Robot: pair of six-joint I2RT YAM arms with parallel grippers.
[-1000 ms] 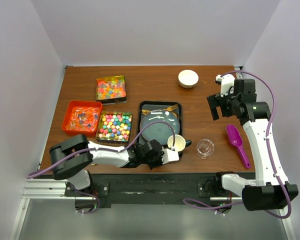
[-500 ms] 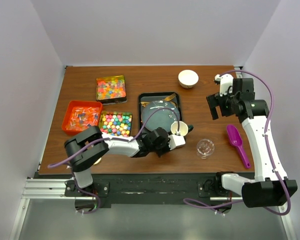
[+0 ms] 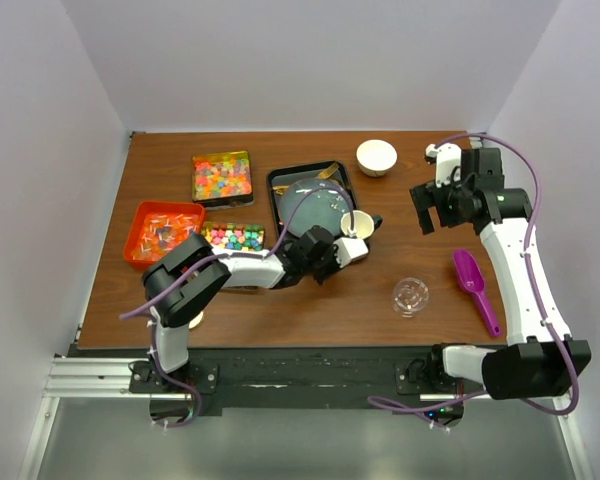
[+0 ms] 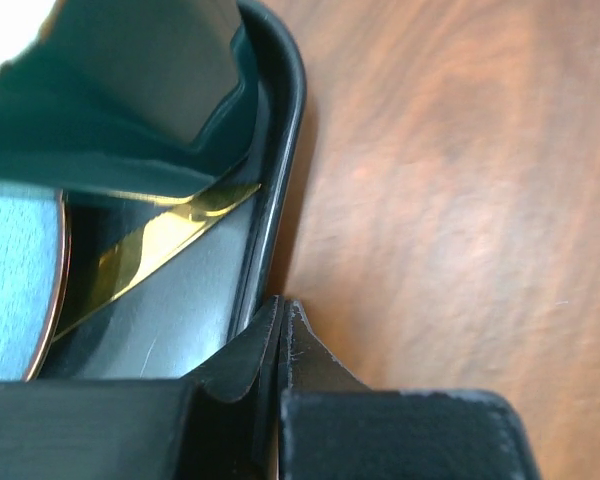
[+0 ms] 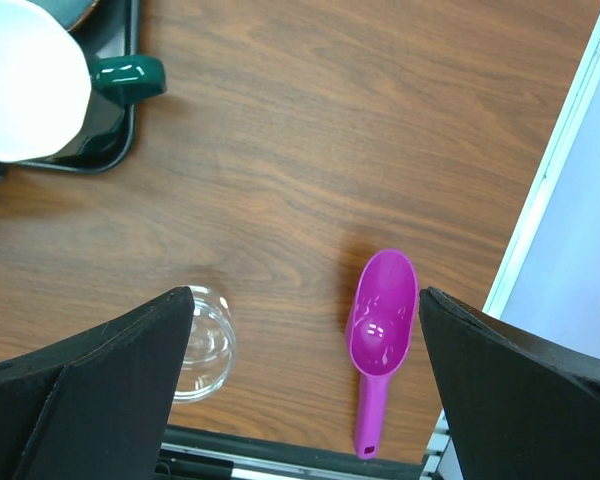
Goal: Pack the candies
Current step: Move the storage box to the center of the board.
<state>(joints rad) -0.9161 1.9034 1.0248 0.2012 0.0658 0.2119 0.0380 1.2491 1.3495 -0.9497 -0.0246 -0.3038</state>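
I should push next until the black tray is next to the white bowl, because my left gripper's fingers touch the black tray's rim (image 4: pixel 252 285) and the wood (image 3: pixel 305 147) behind is open.
The candies sit in three containers at the left of the top view: orange-red gummies in a clear box (image 3: pixel 223 177), clear-wrapped pieces in an orange tray (image 3: pixel 164 232), and pastel lumps in a box (image 3: pixel 230 238) partly hidden under my left arm. My left gripper (image 3: pixel 356 247) (image 4: pixel 280 305) is shut with nothing in it, its tips against the rim of a black tray (image 3: pixel 277 195) (image 4: pixel 280 150). My right gripper (image 3: pixel 432 208) (image 5: pixel 305 385) hangs open above the table at the right, over the purple scoop (image 5: pixel 383 330) and clear jar (image 5: pixel 202 345).
The black tray carries a blue plate (image 3: pixel 315 205), a gold utensil (image 4: pixel 160 240) and a dark green mug (image 3: pixel 357 222) with a white inside. A white bowl (image 3: pixel 376 156) stands at the back. The scoop (image 3: pixel 472 285) and jar (image 3: pixel 410 295) lie front right.
My shut left gripper has pushed the black tray, with plate and mug, away from the near edge and turned it. The right gripper has sunk slightly toward the back.
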